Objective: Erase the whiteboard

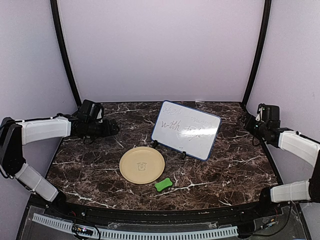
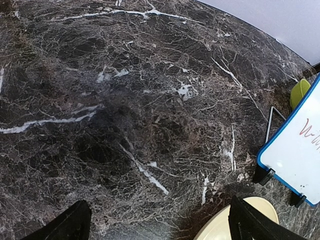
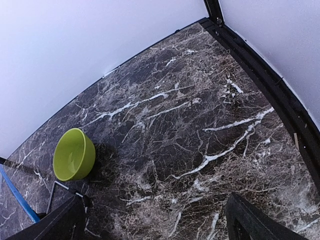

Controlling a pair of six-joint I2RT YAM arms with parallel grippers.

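Observation:
The robot's open left gripper should go on to the eraser's narrow waist (image 1: 163, 184) and close there, since the green eraser is lying clear of the tan plate (image 1: 142, 165).
The whiteboard (image 1: 186, 130) stands tilted on black easel feet at the middle back of the marble table, with faint writing on it. Its blue-framed corner shows in the left wrist view (image 2: 295, 160), and its edge shows in the right wrist view (image 3: 17, 197). The small green bone-shaped eraser (image 1: 163, 184) lies in front of the board, near the plate. My left gripper (image 1: 114, 128) (image 2: 157, 227) is open and empty at the left back, well left of the board. My right gripper (image 1: 246, 121) (image 3: 152, 225) is open and empty at the right back.
A round tan plate (image 1: 142, 164) lies in front of the board; its rim shows in the left wrist view (image 2: 220, 227). A lime-green bowl (image 3: 74, 154) lies behind the board, also glimpsed in the left wrist view (image 2: 299, 92). A black frame rail (image 3: 265, 65) borders the table's right side.

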